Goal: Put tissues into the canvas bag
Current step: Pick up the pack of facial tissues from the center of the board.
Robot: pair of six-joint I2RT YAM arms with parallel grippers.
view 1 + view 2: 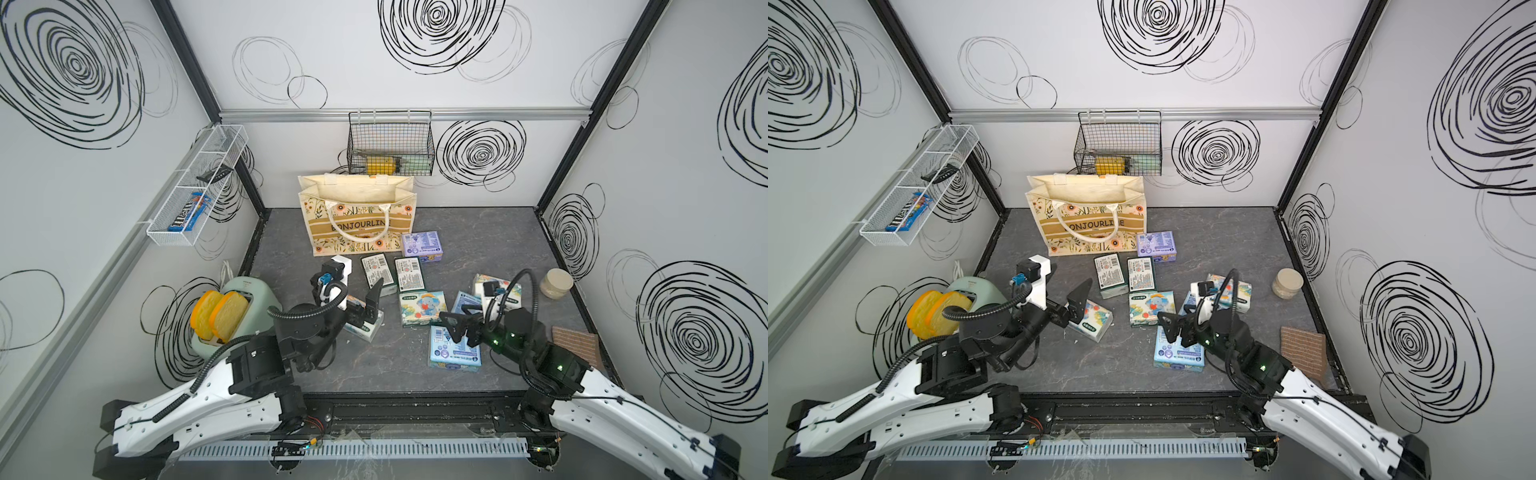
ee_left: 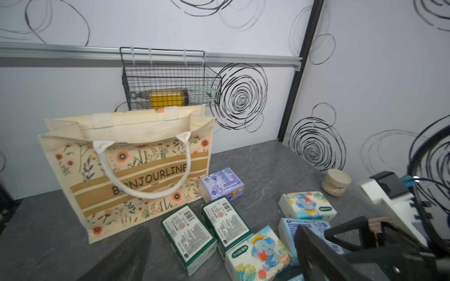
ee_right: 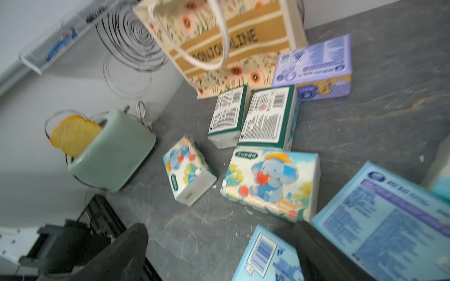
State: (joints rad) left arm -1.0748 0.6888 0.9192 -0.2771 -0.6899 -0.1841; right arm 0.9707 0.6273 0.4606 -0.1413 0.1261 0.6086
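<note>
The front light blue pack rests against the rear one (image 1: 465, 301), so next I back my right gripper off and move the front pack (image 1: 453, 351) clear with my left gripper.
The canvas bag (image 1: 357, 216) stands open at the back of the table, its handle hanging down the front. Several tissues packs lie in front of it: a purple one (image 1: 422, 244), two dark green ones (image 1: 376, 272), elephant-print ones (image 1: 422, 307) and light blue ones (image 1: 455, 353). My left gripper (image 1: 372, 307) hangs open high above the table, holding nothing. Just as empty, my right gripper (image 1: 455, 326) is open over the front light blue pack (image 3: 263, 255). In the left wrist view the left gripper (image 2: 221, 255) frames the green packs (image 2: 187, 233).
A mint toaster (image 1: 241, 307) with bread stands at the left edge. A round beige jar (image 1: 556, 282) and a brown mat (image 1: 575, 343) sit at the right wall. A black wire basket (image 1: 390, 143) hangs above the bag; a white wire shelf (image 1: 195, 187) hangs on the left wall.
</note>
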